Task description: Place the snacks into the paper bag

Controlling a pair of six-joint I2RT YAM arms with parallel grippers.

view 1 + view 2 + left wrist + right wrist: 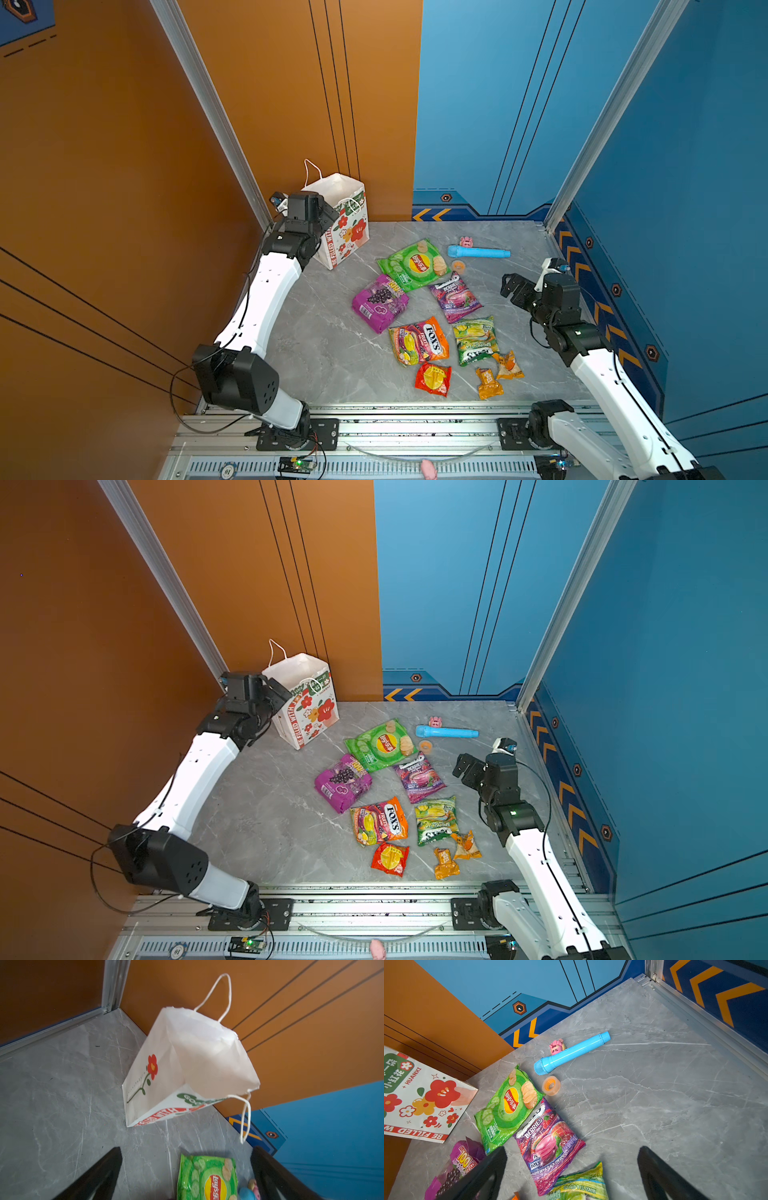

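My left gripper is to take the bag's side rim (pixel 174 1048) and pull the bag nearer before filling it, because the paper bag (pixel 345 226) stands far back against the orange wall.
The white paper bag (pixel 345 224) (pixel 187 1059) with red flowers stands upright and open-mouthed in the back left corner. Its inside looks bare in the left wrist view. My left gripper (pixel 332 220) (pixel 187 1149) hovers open beside the bag's near side, holding nothing. The snacks lie spread over the table: a green chips bag (pixel 413 264) (pixel 508 1109), a purple grape packet (pixel 379 303), a berries packet (pixel 455 297) (pixel 548 1145), an orange candy bag (pixel 419 341), a green tea-candy bag (pixel 476 340), a red wrapper (pixel 433 379) and two orange-yellow wrappers (pixel 489 382). My right gripper (pixel 508 286) (pixel 572 1149) hangs open right of the berries packet.
A blue microphone-like cylinder (pixel 478 252), a small pink toy (pixel 466 241) and an orange tape roll (pixel 458 265) lie behind the snacks. Orange and blue walls close the back and sides. An aluminium rail (pixel 395 428) runs along the front edge.
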